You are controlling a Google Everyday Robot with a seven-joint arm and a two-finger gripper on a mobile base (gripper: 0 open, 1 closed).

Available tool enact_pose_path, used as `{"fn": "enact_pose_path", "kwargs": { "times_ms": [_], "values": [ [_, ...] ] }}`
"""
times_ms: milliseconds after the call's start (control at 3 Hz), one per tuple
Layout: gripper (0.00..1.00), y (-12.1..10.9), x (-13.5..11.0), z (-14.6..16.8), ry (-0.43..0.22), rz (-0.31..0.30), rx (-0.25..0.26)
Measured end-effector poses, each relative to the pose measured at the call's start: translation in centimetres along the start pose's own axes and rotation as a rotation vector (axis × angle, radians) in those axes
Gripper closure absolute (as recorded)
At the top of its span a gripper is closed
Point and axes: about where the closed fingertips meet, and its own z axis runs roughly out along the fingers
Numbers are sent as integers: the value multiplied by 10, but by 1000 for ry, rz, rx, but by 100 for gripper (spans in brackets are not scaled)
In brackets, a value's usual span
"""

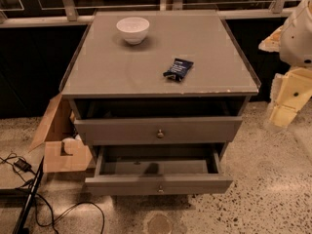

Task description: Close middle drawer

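The middle drawer will slide in straight when I push near one end, because the middle drawer's front sits square across its straight sides.
The grey cabinet (161, 89) stands in the middle of the view. The topmost drawer (122, 130) is pulled out a little, with its brass knob (160, 133) at the centre. Below it the middle drawer (158, 183) is pulled out further and its inside looks empty; its small knob (160, 189) shows on the front. The lowest drawer is hidden under it. My arm, white and cream, is at the right edge, and the gripper (283, 112) hangs to the right of the cabinet, higher than the cabinet top, apart from all drawers.
A white bowl (133, 29) and a dark snack packet (178, 68) lie on the cabinet top. An open cardboard box (61, 145) sits on the floor at the cabinet's left. Black cables (29, 189) run over the floor at bottom left. A dark wall with a rail is behind.
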Motion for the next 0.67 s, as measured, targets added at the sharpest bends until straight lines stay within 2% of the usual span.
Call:
{"fn": "enact_pose_path", "kwargs": {
  "times_ms": [333, 667],
  "values": [
    [0, 0, 0, 0, 0, 0, 0],
    [10, 0, 0, 0, 0, 0, 0]
  ]
}}
